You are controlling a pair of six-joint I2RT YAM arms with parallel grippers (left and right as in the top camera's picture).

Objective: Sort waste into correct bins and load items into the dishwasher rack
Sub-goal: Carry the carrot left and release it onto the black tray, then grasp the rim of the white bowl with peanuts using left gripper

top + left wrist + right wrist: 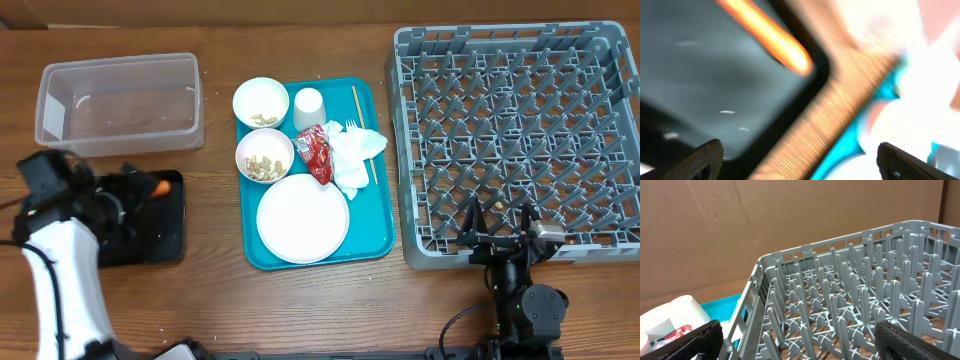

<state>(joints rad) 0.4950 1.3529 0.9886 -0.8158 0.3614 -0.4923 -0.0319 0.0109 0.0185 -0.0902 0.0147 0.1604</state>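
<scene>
The carrot is inside the black tray, with scraps in the pink bowl, so my left gripper should go next to the bowl's rim and close there.
An orange carrot lies in the far right corner of the black tray bin. My left gripper hovers just beside it, open and holding nothing. The blurred left wrist view shows the carrot on the black tray beyond my spread left gripper. The clear tub bin stands behind. Two bowls of scraps, a cup, a plate, a red wrapper, napkins and a stick sit on the teal tray. My right gripper is open at the near edge of the grey rack.
The teal serving tray lies between the black tray and the rack. In the right wrist view the rack's pegs fill the space ahead of my open right gripper. A brown cardboard wall stands behind the table.
</scene>
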